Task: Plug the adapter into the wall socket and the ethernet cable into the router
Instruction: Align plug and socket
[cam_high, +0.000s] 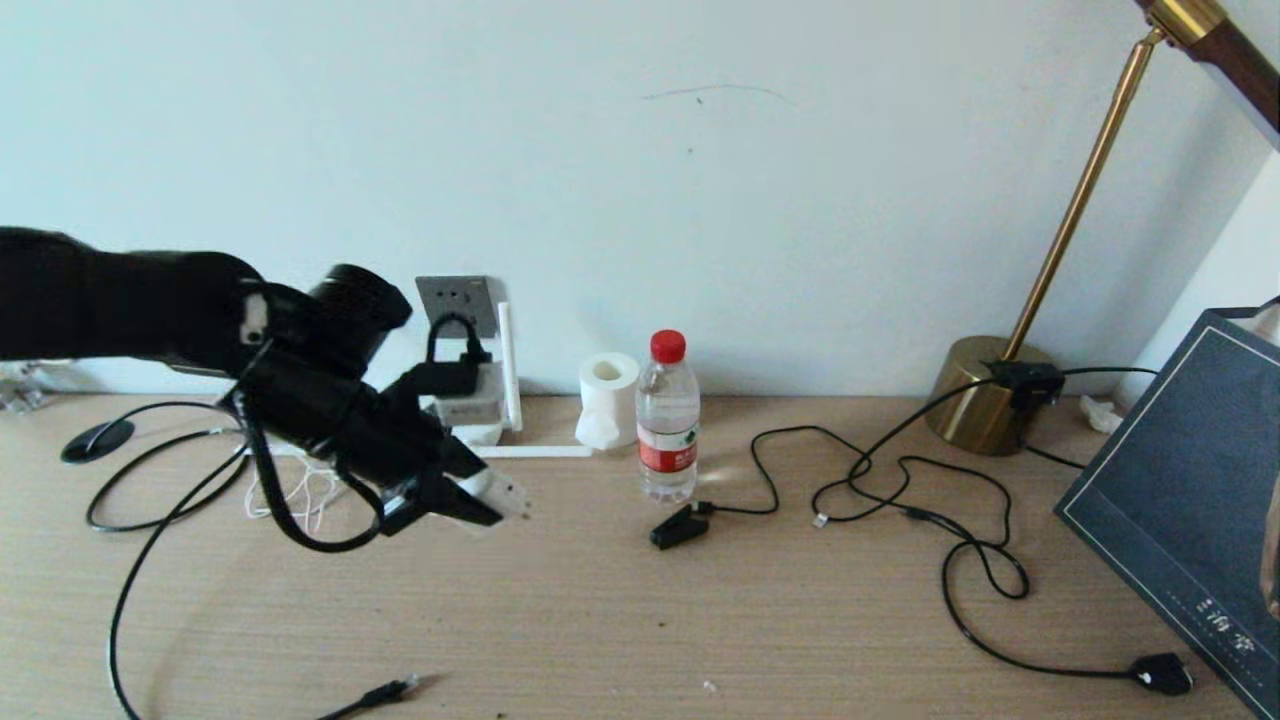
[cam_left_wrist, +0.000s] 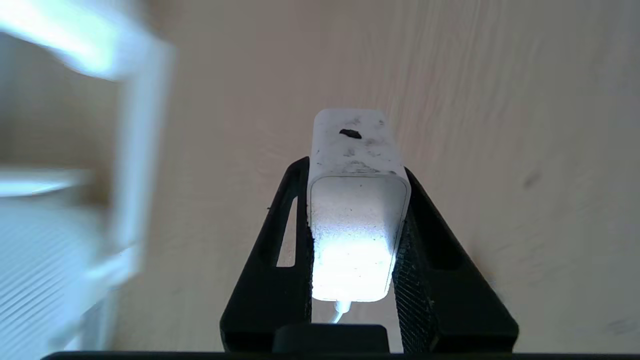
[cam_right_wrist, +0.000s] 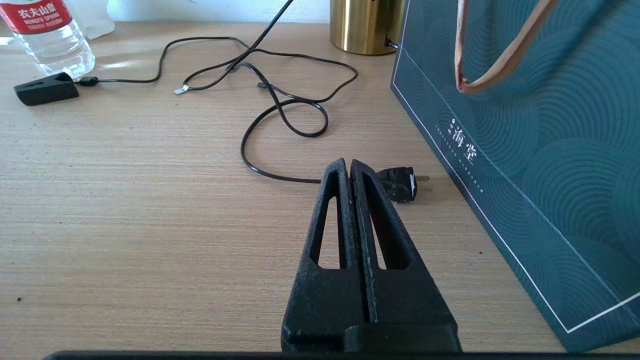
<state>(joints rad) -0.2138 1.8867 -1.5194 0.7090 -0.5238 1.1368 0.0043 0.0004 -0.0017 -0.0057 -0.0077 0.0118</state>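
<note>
Next, I pull my left gripper back, lift the adapter and turn it to face the wall socket (cam_high: 461, 302) squarely, because the adapter's front end (cam_high: 512, 497) points away from the wall socket.
My left gripper (cam_high: 490, 505) is shut on the white adapter (cam_high: 503, 490), holding it just above the table in front of the router. In the left wrist view the adapter (cam_left_wrist: 356, 210) sits clamped between both black fingers (cam_left_wrist: 280, 280), and its thin white cord leaves its rear end. The dark grey wall socket (cam_high: 457, 300) is on the wall behind, with my left arm's wrist camera and its looped cable showing just below it. The white router (cam_high: 478, 412) stands under the socket, partly hidden by my arm, one antenna upright and one lying flat. The ethernet cable's plug (cam_high: 395, 690) lies near the front edge. My right gripper (cam_right_wrist: 348, 167) hangs shut and empty.
A water bottle (cam_high: 667, 420) and a paper roll (cam_high: 607, 398) stand right of the router. A black clip piece (cam_high: 678, 527) on thin wire lies before the bottle. A brass lamp base (cam_high: 985, 395), a teal bag (cam_high: 1170, 500) and a chunky black plug (cam_right_wrist: 400, 184) fill the right side.
</note>
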